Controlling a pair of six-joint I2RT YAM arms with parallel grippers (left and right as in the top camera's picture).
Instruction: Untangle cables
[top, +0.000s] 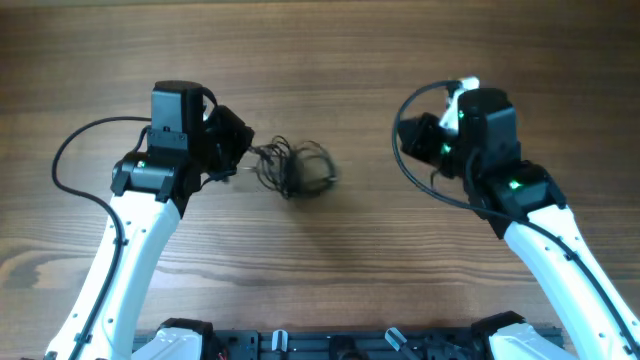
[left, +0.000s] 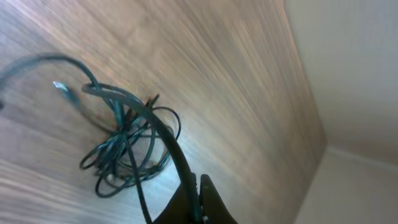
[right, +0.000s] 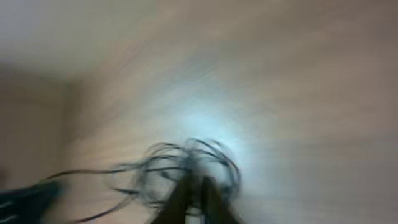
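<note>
My left gripper should lift the bunched tangle (top: 287, 168) inward so that my right gripper can take its loose side (top: 324, 172), because the tangle is next to my left gripper and far from my empty right gripper.
The cables (top: 297, 168) lie as a small black tangle on the table, left of centre. My left gripper (top: 243, 150) is at the tangle's left edge. In the left wrist view a cord (left: 166, 138) rises from the tangle (left: 124, 152) and runs between the closed fingers of my left gripper (left: 198, 182), which is shut on it. A small plug (left: 61, 86) lies loose at the far left. My right gripper (top: 422, 136) hovers well to the right of the tangle. The right wrist view is blurred: my right gripper (right: 195, 185) is shut, nothing visibly held, with the cables (right: 186, 163) beyond its tips.
The wooden table (top: 330, 270) fills the view. Thicker black arm cables (top: 62, 165) loop beside the left arm and the right arm (top: 420, 180). The table's edge and a pale wall (left: 348, 74) show in the left wrist view.
</note>
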